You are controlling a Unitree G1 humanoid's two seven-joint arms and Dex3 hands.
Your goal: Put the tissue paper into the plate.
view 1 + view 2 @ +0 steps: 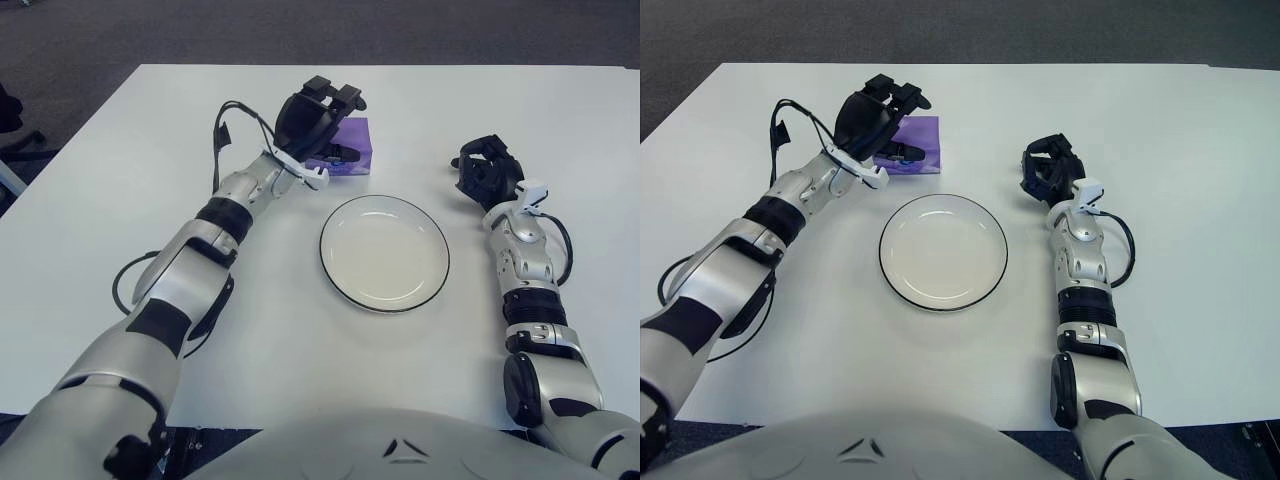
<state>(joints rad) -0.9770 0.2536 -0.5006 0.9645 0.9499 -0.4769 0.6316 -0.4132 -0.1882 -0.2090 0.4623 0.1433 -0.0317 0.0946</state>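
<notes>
The pack has its straight edges and flat front (364,161) standing square. I expect the pack to keep its blocky shape when I lift and tilt the tissue paper (354,131) into the plate.
The tissue paper is a small purple pack (352,140) lying on the white table just behind the plate. The plate (384,252) is white with a thin black rim and holds nothing. My left hand (322,122) is at the pack's left side. Its fingers (347,97) are spread above the pack and its thumb (340,155) is low at the pack's front, not closed on it. The pack sits on the table. My right hand (486,170) shows to the right of the plate, fingers loosely curled and holding nothing.
The white table (120,180) reaches to both sides. A black cable (222,125) loops off my left forearm over the table, with another loop (125,280) by the elbow. Dark carpet (300,30) lies beyond the far edge.
</notes>
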